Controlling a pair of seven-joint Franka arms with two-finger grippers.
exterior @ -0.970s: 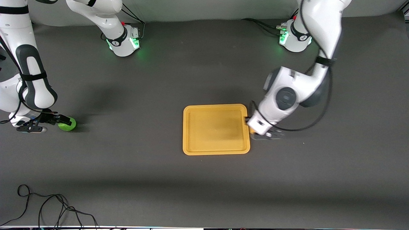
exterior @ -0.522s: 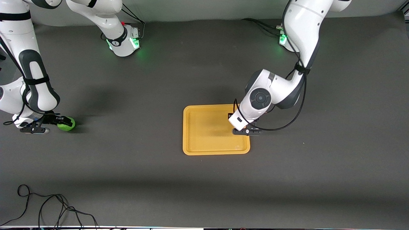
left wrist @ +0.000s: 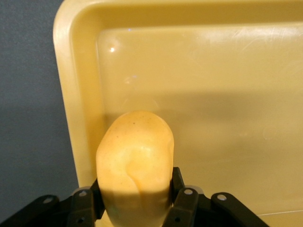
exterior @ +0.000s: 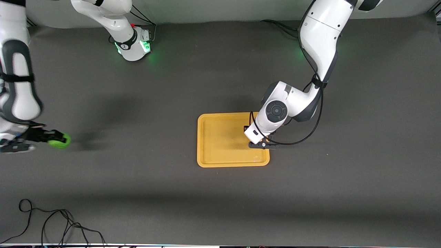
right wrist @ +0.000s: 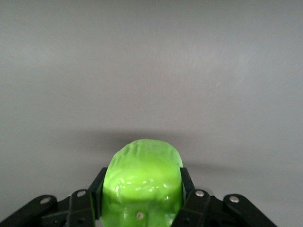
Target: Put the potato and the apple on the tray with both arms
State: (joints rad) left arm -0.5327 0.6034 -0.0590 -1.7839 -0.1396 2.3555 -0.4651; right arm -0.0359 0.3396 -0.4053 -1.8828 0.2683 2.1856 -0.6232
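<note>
My left gripper is holding the potato above the tray, so my right gripper should hold the apple [exterior: 61, 142] back until my left gripper puts the potato down and moves away.
My left gripper [exterior: 256, 139] is shut on the yellow-orange potato [left wrist: 135, 161] and holds it over the yellow-orange tray [exterior: 220, 151], just inside the rim at the left arm's end. The front view hides the potato under the wrist. The left wrist view shows the tray floor [left wrist: 213, 94] below the potato, with nothing on it. My right gripper [exterior: 51, 137] is shut on the bright green apple [exterior: 59, 140] and holds it above the bare table at the right arm's end. The right wrist view shows the apple [right wrist: 142, 182] between the fingers.
A black cable [exterior: 51, 224] lies coiled on the table at the edge nearest the front camera, toward the right arm's end. The right arm's green-lit base [exterior: 132, 46] stands at the table's back edge.
My left gripper has carried the potato from beside the tray's rim to over the tray. My right gripper has lifted the apple off the table and moved it toward the right arm's end.
</note>
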